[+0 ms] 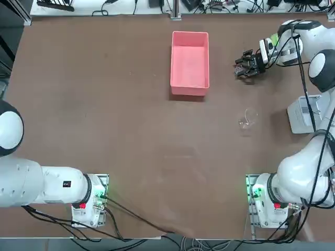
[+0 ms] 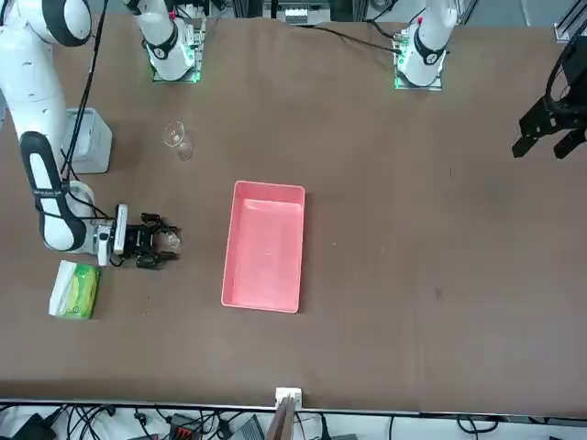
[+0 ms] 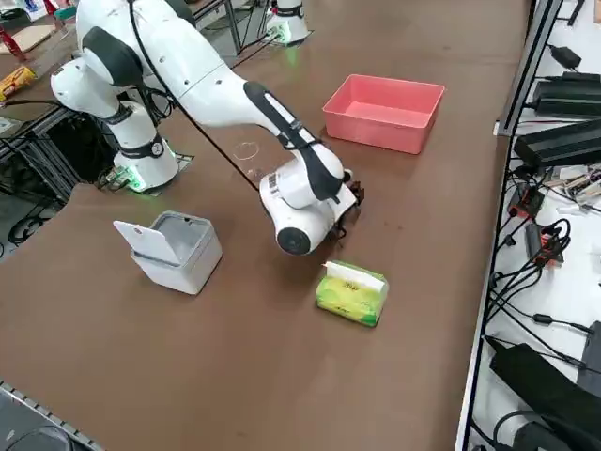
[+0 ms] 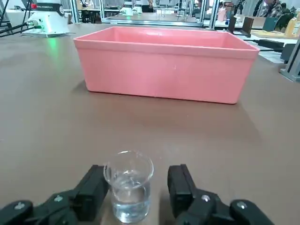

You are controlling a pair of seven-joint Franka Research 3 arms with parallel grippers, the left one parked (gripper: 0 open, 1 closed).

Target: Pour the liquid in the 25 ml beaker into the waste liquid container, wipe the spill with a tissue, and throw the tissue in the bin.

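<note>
The liquid is low under the beaker's flared rim, so it will run out in a thin stream when the robot pours.
The 25 ml beaker, tiny clear glass with a little liquid in it, stands upright on the brown table. My right gripper is low at the table, open, with one finger on each side of the beaker. One finger is close against the glass and the other stands a little apart. The top view has this gripper right of the waste liquid container, the pink tray ahead of the fingers. The bin stands open near the arm's base. A white tissue sticks out of the yellow-green pack.
A larger clear beaker stands between the gripper and the arm's base. The tissue pack lies just behind the wrist, towards the table edge. The bin sits at the table's right edge. Cables and equipment lie beyond the table edges.
</note>
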